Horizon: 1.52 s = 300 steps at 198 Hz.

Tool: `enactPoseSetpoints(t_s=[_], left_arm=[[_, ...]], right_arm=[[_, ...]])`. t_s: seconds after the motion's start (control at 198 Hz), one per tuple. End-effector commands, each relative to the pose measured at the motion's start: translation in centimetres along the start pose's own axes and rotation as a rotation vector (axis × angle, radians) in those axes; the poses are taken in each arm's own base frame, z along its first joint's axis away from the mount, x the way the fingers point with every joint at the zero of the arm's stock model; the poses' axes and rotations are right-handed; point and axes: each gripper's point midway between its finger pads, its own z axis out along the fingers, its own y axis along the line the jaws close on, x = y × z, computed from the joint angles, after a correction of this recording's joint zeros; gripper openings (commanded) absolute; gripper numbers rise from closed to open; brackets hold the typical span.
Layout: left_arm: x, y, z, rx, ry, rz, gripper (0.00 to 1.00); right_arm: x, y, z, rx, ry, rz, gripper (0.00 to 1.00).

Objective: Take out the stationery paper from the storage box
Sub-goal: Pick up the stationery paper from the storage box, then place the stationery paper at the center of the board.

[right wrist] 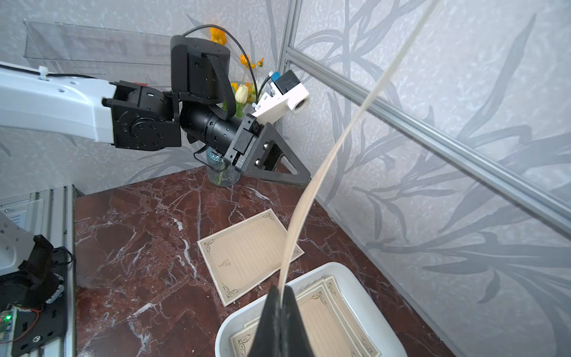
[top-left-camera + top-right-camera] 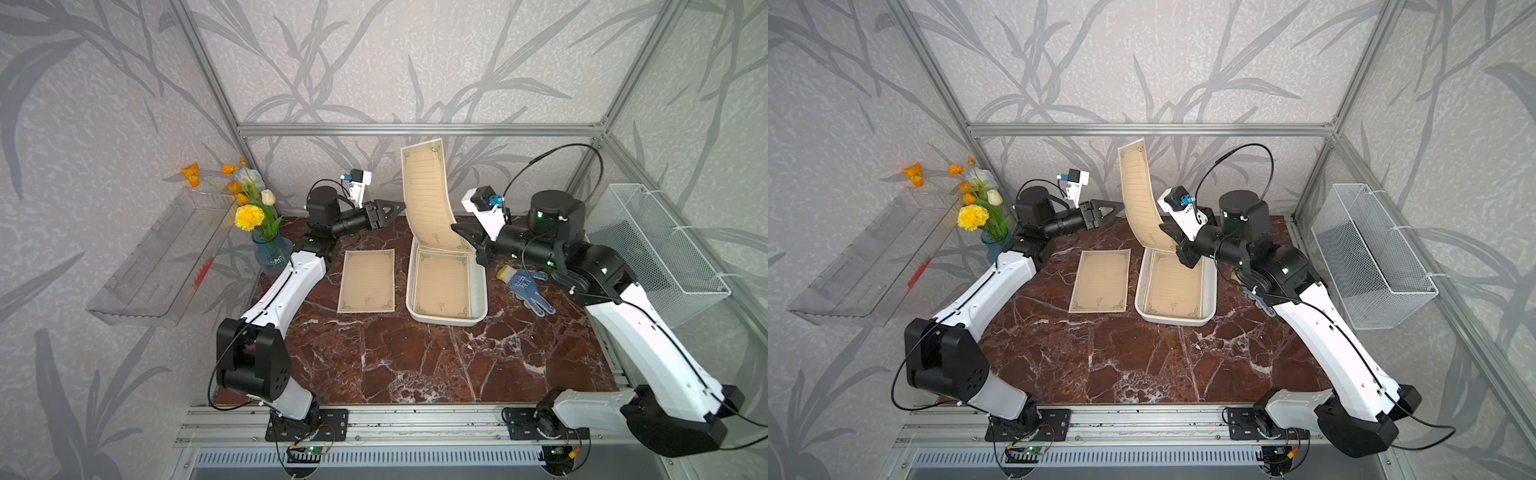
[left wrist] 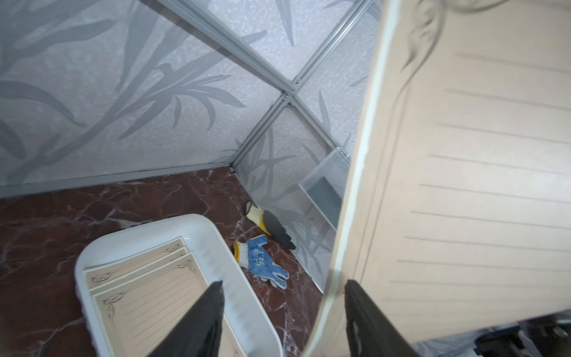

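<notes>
The raised sheet (image 2: 426, 185) is standing up in a smooth curve (image 2: 437, 225), so I expect it to stay spread open while I carry it by its side edge.
My right gripper (image 1: 281, 289) is shut on the near end of one sheet of stationery paper (image 2: 428, 195), which curves upright above the far end of the white storage box (image 2: 446, 320). More sheets (image 2: 442, 284) lie flat in the box. Another sheet (image 2: 366, 280) lies on the table left of the box. My left gripper (image 3: 284, 286) is open at the raised sheet's left edge. In the left wrist view that edge stands between the fingers (image 3: 355, 296) without being pinched.
A blue dotted glove (image 2: 525, 284) lies right of the box, under my right arm, and a black and yellow glove (image 3: 272, 225) lies behind it. A flower vase (image 2: 270, 249) stands at the back left, a wire basket (image 2: 656, 249) hangs on the right wall and a clear shelf (image 2: 166, 257) on the left wall.
</notes>
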Motion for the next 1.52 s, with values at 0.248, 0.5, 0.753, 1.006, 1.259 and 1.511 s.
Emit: enactPoseSetpoints(t_s=[0.248, 0.5, 0.753, 1.006, 1.259, 1.511], left_arm=[[0.5, -11.9, -5.1, 0.302, -0.059, 0.264, 0.66], [1.4, -14.4, -6.1, 0.34, -0.072, 0.317, 0.46], [1.5, -17.2, -7.3, 0.373, -0.117, 0.379, 0.32], [3.0, -18.1, -6.1, 0.365, -0.042, 0.409, 0.27], [2.5, -18.3, -7.0, 0.283, -0.085, 0.448, 0.0], [1.8, -14.5, -7.0, 0.127, 0.005, 0.375, 0.0]], right_arm=[[-1.5, 0.2, -3.9, 0.015, -0.14, 0.037, 0.0], [-2.8, 0.4, -5.9, -0.1, -0.289, 0.218, 0.0], [-2.5, -0.1, -6.3, -0.176, -0.353, 0.353, 0.0], [-2.3, 0.6, -5.9, -0.248, -0.366, 0.408, 0.0], [-2.0, 1.0, -6.0, -0.277, -0.375, 0.436, 0.0], [-0.9, 0.0, -5.9, -0.185, -0.349, 0.46, 0.99]])
